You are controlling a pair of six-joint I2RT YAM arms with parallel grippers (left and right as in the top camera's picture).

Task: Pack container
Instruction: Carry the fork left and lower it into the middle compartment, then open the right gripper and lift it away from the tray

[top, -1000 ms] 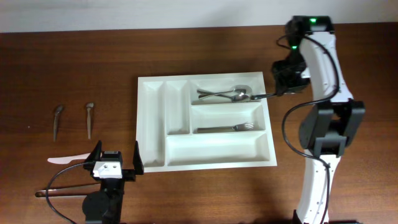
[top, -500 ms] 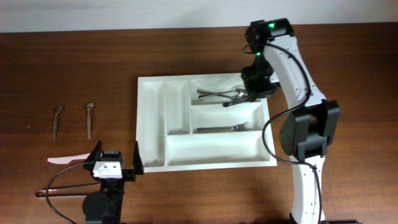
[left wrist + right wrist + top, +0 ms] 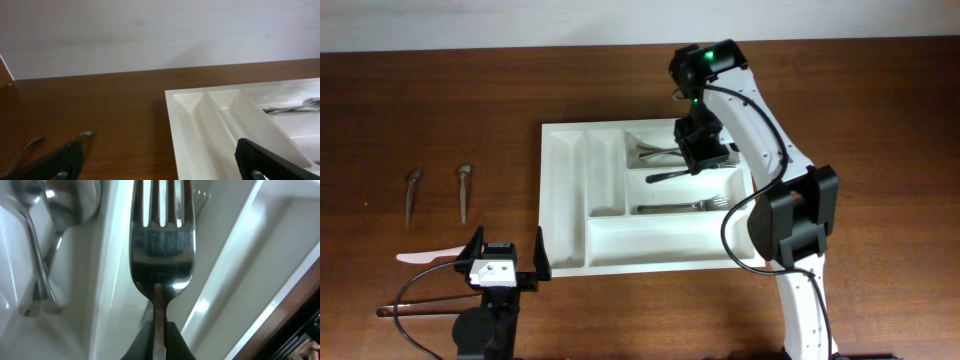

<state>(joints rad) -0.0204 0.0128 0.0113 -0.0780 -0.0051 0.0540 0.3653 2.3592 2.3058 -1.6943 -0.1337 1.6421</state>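
Observation:
The held fork (image 3: 666, 176) points the same way as the lying fork, so my right gripper keeps going to the free space (image 3: 665, 193) beside the lying fork and lets go there.
The container (image 3: 546, 200) is a white compartment tray in the middle of the table. Two spoons (image 3: 657, 152) lie in its upper horizontal compartment, and a fork (image 3: 685, 208) lies in the one below. My right gripper (image 3: 693, 158) hangs over these compartments, shut on the handle of a second fork (image 3: 662, 175). In the right wrist view this held fork (image 3: 161, 255) points away from my gripper (image 3: 159, 335), over the compartment with the other fork. My left gripper (image 3: 506, 256) stands open and empty at the tray's front left corner, with the container (image 3: 190, 130) to its right.
Two small metal utensils (image 3: 413, 192) (image 3: 464, 190) lie on the wood at the far left. A white plastic utensil (image 3: 425, 257) rests beside my left gripper. The right arm reaches in from the front right, across the tray's right side.
My right gripper has swung left with the fork, from the tray's right edge to over its upper compartments. The left arm has not moved.

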